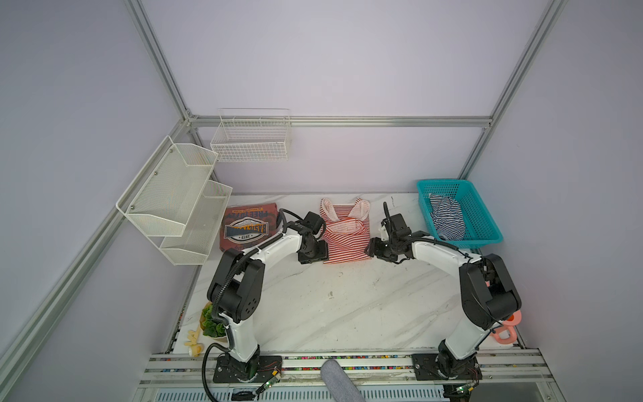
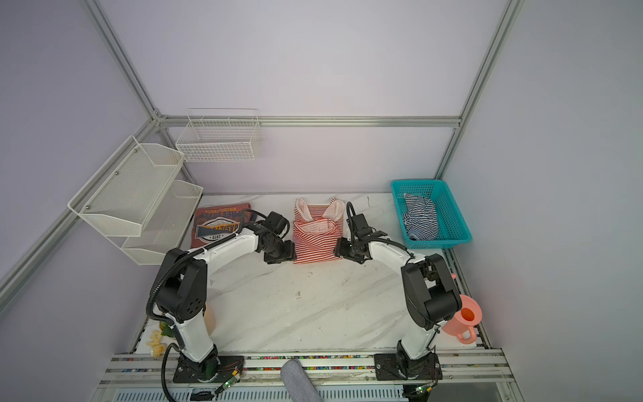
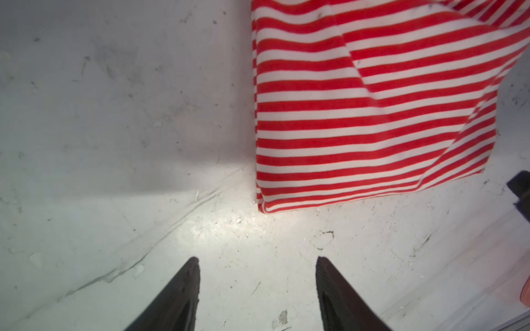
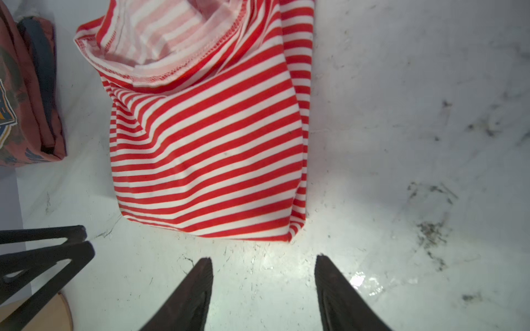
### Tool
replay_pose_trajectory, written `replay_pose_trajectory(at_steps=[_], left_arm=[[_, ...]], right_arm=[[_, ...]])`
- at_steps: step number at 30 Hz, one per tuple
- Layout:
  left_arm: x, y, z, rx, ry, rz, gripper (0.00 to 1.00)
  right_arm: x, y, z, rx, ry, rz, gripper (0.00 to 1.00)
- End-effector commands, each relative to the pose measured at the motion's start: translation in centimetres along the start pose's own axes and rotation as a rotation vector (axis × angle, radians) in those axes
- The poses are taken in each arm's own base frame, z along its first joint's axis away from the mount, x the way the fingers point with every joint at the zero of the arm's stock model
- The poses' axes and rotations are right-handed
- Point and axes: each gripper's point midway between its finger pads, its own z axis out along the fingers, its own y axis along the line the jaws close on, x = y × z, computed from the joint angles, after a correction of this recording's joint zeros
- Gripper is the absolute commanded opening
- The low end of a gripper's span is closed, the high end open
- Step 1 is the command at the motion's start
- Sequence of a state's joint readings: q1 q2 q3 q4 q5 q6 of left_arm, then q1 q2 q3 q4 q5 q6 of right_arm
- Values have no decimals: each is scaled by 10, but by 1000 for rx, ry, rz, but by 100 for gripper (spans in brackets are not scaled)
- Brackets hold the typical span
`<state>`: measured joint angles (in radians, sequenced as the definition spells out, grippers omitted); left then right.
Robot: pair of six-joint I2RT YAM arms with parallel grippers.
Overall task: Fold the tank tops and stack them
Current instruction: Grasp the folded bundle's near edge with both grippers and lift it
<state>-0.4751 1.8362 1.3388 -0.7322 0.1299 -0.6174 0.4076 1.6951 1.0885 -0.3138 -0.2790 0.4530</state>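
The red tank top's straps are near the back wall, so my grippers should grab the tank top's near corners and draw it nearer before they fold it any further.
The red-and-white striped tank top lies folded on the marble table at the back middle, straps toward the wall. The navy-and-white striped tank top sits crumpled in the teal basket. My left gripper hovers open over bare table by the red top's near left corner. Open as well, my right gripper is at the near right corner of the red top. Neither touches the cloth.
A folded rust-red garment with a badge print lies left of the red top. The teal basket stands at the back right. White mesh shelves and a wire basket hang on the walls. A pink jug stands at the right edge.
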Motion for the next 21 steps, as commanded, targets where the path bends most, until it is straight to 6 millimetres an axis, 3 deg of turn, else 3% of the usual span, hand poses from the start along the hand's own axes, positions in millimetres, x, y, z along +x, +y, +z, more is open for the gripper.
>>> replay_pose_trajectory(at_steps=[1,14,21], left_arm=[[-10,-12,-9,89,-76,-38,65],[-15,-20,23,156,-78,-143,65],[-6,-16,38,149,-27,-163,59]], right_arm=[[5,-8,1,19,-8,10,62],[-2,-5,29,-11,1,31,63],[-4,-10,39,-2,7,48,56]])
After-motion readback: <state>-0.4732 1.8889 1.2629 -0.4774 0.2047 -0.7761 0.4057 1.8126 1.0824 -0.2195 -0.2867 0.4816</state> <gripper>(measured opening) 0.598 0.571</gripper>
